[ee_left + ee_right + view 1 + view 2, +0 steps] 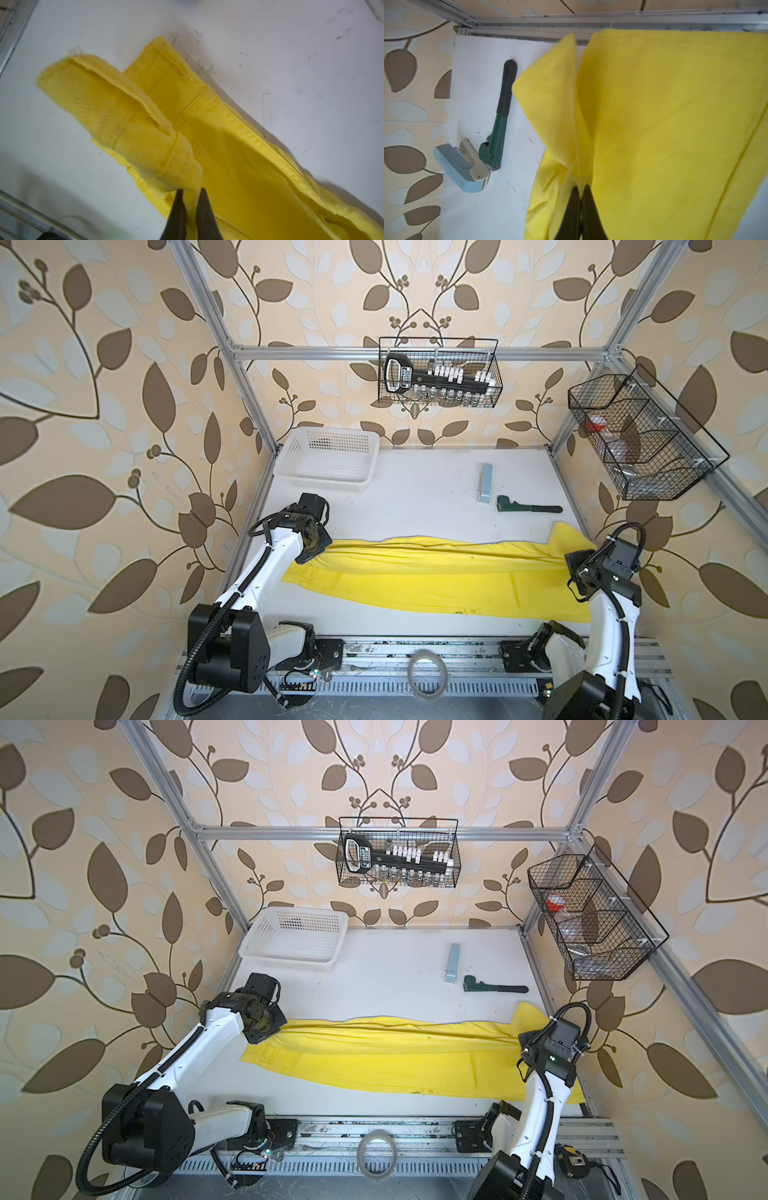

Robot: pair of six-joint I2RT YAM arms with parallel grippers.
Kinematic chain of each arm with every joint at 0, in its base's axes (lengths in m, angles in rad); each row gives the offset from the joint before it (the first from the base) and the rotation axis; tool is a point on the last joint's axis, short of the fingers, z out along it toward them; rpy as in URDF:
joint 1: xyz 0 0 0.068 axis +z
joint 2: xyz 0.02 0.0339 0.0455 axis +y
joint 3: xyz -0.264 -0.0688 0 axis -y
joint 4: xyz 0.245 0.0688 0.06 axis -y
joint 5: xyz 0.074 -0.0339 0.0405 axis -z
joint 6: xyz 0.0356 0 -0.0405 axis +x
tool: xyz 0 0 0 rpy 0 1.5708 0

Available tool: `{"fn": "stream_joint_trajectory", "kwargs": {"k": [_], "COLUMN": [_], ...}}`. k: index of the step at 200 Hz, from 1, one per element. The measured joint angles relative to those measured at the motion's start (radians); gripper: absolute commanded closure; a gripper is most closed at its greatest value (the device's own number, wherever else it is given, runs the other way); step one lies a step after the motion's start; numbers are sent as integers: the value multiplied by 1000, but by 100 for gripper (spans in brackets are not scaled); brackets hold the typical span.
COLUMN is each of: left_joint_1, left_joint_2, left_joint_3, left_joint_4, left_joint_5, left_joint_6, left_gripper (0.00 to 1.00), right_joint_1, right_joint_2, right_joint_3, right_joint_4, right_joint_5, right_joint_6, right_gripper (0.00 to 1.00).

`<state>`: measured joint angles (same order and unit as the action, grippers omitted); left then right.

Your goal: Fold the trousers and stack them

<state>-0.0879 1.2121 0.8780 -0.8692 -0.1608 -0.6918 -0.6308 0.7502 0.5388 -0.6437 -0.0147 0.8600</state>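
The trousers' upper layer lies creased point(420, 544) along the back edge. So my left gripper and my right gripper should raise it up toward the back point(416, 492) before the folding starts.
The bright yellow trousers point(436, 576) point(395, 1056) lie stretched left to right across the front half of the white table, folded lengthwise. My left gripper point(191, 189) is shut on a lifted flap of the waistband end point(116, 108), which curls up above the table. My right gripper point(580, 187) is shut on a pinched fold of the leg end point(664, 124), which is raised off the table at the right edge. In both top views each gripper's fingertips are hidden under its own wrist.
A white perforated basket point(324, 485) stands at the back left. A green pipe wrench point(528, 508) and a pale blue stapler point(485, 485) lie at the back right. Black wire baskets point(440, 373) point(640, 439) hang on the frame. A tape roll point(427, 672) rests on the front rail.
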Motion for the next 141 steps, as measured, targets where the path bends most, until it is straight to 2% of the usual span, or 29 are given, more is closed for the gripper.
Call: {"fn": "stream_joint_trajectory", "kwargs": {"k": [52,92,118,141], "left_joint_1": [4,4,4,3], "left_joint_2": [-14,-25,3,53], "left_joint_3": [-61,-101,-32,105], "left_joint_4": [1,6,0,6], "left_joint_5": [-2,2,1,2], "left_joint_6": [-52,-74,-64,-34], "left_gripper": [99,100,100,100], "right_joint_1": [0,0,14,72], "right_joint_2": [-103,-110,-51,30], "right_joint_3": [-101,-131,-111,4], "right_joint_4": [-70,-65,-26,0], "right_joint_5": [79,96,88,96], "right_joint_6": [42,66,73,79], "right_gripper": [100,100,100,100]}}
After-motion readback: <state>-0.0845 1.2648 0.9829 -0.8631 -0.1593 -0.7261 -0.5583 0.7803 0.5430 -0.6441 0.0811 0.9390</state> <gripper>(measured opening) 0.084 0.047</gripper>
